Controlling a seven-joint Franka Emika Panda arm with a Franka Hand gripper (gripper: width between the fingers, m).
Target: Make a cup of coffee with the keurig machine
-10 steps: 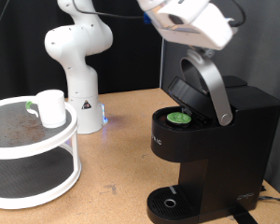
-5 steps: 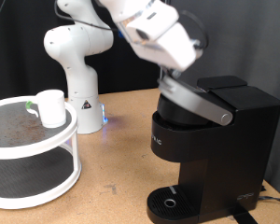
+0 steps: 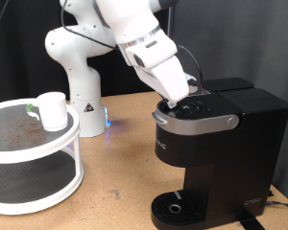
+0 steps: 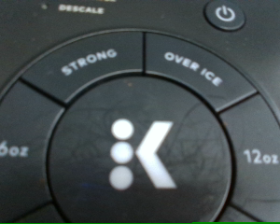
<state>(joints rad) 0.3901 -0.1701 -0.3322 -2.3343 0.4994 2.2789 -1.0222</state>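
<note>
The white cup point(image 3: 54, 112) is standing on the rack and the drip tray point(image 3: 174, 208) is empty, so next my gripper moves away from the button panel and goes to the cup before brewing.
The black keurig machine point(image 3: 230, 158) stands at the exterior view's right with its silver-trimmed lid point(image 3: 194, 117) down flat. My gripper point(image 3: 185, 96) is at the top of that lid, right above the button panel; its fingers do not show clearly. The wrist view is filled by the panel: the round K button point(image 4: 140, 154), STRONG point(image 4: 89, 65), OVER ICE point(image 4: 194, 58), 12oz point(image 4: 261, 157) and the power button point(image 4: 225, 14). The white cup point(image 3: 53, 110) stands on the top tier of a round rack at the exterior view's left. The drip tray point(image 3: 175, 209) holds nothing.
The white two-tier round rack point(image 3: 34, 196) takes up the exterior view's lower left. A small green thing point(image 3: 31, 108) is at the cup's left side, by its handle. The arm's white base point(image 3: 82, 81) stands at the back on the wooden table point(image 3: 125, 163).
The machine's lid was up with a green-lidded pod showing inside; my gripper has come down with the handle and the lid is now shut, hiding the pod.
</note>
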